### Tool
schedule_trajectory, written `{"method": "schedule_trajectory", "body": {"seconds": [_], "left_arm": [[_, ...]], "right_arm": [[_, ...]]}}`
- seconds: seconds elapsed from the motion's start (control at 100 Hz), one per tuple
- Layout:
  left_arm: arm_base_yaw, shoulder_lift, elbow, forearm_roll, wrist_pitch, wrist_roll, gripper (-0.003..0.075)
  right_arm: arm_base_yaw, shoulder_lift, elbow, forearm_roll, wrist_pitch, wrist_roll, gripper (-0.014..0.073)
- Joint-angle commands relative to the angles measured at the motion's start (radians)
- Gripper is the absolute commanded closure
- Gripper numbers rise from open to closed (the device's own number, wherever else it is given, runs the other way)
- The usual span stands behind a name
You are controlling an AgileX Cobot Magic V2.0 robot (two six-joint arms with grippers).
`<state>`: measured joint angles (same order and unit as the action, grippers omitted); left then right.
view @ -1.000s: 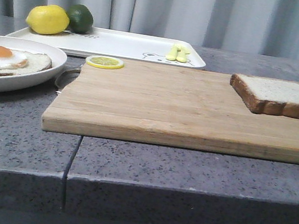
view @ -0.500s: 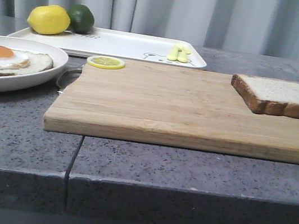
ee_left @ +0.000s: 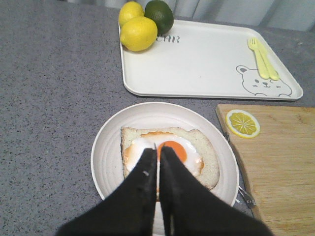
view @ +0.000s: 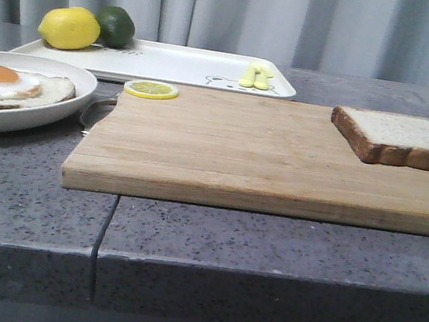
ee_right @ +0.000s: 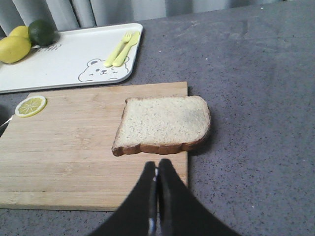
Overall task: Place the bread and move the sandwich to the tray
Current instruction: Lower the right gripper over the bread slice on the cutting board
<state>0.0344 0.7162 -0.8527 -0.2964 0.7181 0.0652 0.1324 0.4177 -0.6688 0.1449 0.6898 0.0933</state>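
Observation:
My right gripper needs to take the bread first [view: 418,140], because the egg lies uncovered on the plate and the bread is far from my left gripper.
The bread [view: 408,140] lies on the right end of the wooden cutting board [view: 249,150]; it also shows in the right wrist view [ee_right: 163,123]. My right gripper [ee_right: 158,164] is shut and empty, above the board just short of the bread. The sandwich [ee_left: 194,147], a thin slice with a fried egg, sits on the round white plate [ee_left: 106,147]; both show at the left of the front view [view: 14,85]. My left gripper [ee_left: 158,150] is shut and empty, above the egg. The tray [view: 173,63] lies behind. Neither gripper shows in the front view.
Two lemons [ee_left: 138,33] and a lime [ee_left: 159,14] sit on the tray's far corner, a pale yellow fork and knife [ee_left: 263,59] by its bear drawing. A lemon slice [view: 151,89] lies on the board's corner. A metal utensil [ee_left: 243,194] lies between plate and board.

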Motion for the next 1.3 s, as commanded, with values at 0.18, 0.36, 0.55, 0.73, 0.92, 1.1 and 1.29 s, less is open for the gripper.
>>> {"method": "schedule_trajectory", "body": {"seconds": [0.18, 0.36, 0.55, 0.73, 0.92, 1.1, 1.29], "left_arm": [[-0.002, 0.080, -0.053, -0.034, -0.057, 0.003, 0.0739], [-0.002, 0.082, -0.053, -0.039, -0.090, 0.003, 0.0740], [-0.002, 0.082, -0.053, -0.041, -0.094, 0.003, 0.0739], [-0.002, 0.082, -0.053, -0.043, -0.084, 0.003, 0.0738], [-0.002, 0.082, -0.053, -0.043, -0.075, 0.003, 0.0658], [-0.002, 0.082, -0.053, -0.043, -0.066, 0.003, 0.0453], [-0.002, 0.082, -0.053, -0.043, -0.065, 0.003, 0.0429]], "right_arm": [[-0.005, 0.212, -0.143, -0.011, -0.019, -0.077, 0.0662], [-0.005, 0.309, -0.151, -0.011, -0.039, -0.077, 0.0662], [-0.005, 0.363, -0.151, 0.003, -0.042, -0.073, 0.0662], [-0.005, 0.367, -0.151, 0.006, -0.054, -0.073, 0.0544], [-0.005, 0.367, -0.151, 0.027, -0.074, -0.072, 0.0292], [-0.005, 0.367, -0.151, 0.048, -0.104, -0.036, 0.0190], [-0.005, 0.400, -0.150, 0.037, -0.173, 0.032, 0.0190]]}}
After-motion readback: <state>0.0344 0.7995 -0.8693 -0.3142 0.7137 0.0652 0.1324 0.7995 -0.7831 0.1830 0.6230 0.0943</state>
